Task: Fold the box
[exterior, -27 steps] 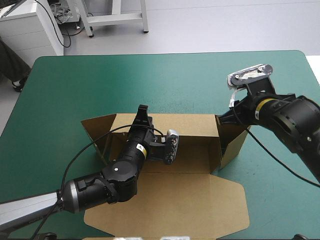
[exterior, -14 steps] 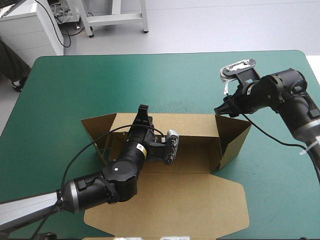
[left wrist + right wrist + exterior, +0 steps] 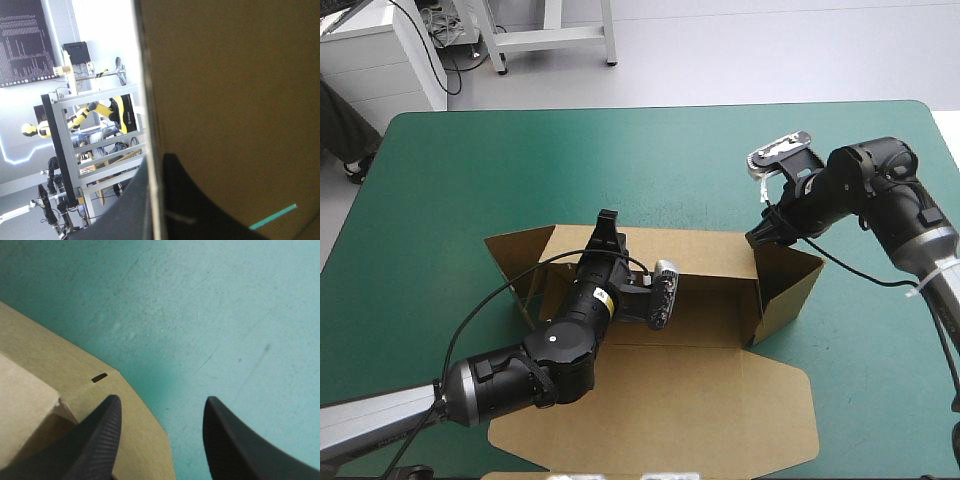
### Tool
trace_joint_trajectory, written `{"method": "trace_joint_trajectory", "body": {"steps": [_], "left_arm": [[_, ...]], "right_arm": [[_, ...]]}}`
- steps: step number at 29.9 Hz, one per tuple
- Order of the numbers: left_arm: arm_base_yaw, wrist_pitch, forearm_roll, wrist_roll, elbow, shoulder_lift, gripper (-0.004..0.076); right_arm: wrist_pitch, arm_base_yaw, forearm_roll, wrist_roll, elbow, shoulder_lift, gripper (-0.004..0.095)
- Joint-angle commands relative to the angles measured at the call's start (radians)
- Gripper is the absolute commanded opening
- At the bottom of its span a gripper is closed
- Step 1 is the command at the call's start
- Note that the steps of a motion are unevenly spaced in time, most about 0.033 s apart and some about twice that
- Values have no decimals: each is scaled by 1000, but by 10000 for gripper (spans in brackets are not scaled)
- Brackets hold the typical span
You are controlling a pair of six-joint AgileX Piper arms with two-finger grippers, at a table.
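Note:
I expect the lid (image 3: 670, 410) to come along when I lift the brown box, because a crease (image 3: 670, 346) joins it to the box, and the lid will be bent at that crease.
The brown box (image 3: 705, 256) lies in the middle of the teal-green table, its far wall and right end wall (image 3: 788, 282) raised and its lid (image 3: 660, 400) flat toward the near edge. My left gripper (image 3: 607, 230) is at the far wall's top edge. In the left wrist view it (image 3: 156, 167) is shut on the box (image 3: 235, 95), one black finger on each face of the board. My right gripper (image 3: 758, 237) hovers at the box's far right corner. It (image 3: 162, 412) stands open, one finger over a slotted flap (image 3: 75, 372), the other over bare cover.
A loose side flap (image 3: 515, 262) angles outward at the box's left end. Bare teal-green cover (image 3: 620, 160) stretches beyond the box to the far edge and to the right of it. A white cabinet (image 3: 380, 60) stands off the far left corner.
My right gripper has come down lower, staying near the box's far right corner. The left arm has kept its place on the far wall.

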Motion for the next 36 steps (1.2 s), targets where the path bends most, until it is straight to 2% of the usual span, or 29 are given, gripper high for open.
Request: {"method": "trace_joint_trajectory", "body": {"steps": [1,9,15,25,32,36], "left_arm": [[-8,-10,42,0,-21,-30,-8],[-8,-10,42,0,-21,-30,-8],[-8,-12,42,0,-21,-30,-8],[-8,-29,42,0,-21,-30,-8],[-8,-29,44,0,-21,-30,-8],[-8,-29,44,0,-21,-30,-8]], "right_arm": [[17,-6,10,-12,8,-37,457],[28,-6,18,-10,81,-121,457],[-15,-6,10,-12,152,-204,457],[9,-6,-4,-10,225,-225,457],[-8,-6,-103,-10,223,-225,457],[-74,-6,-120,-9,217,-225,457]]}}
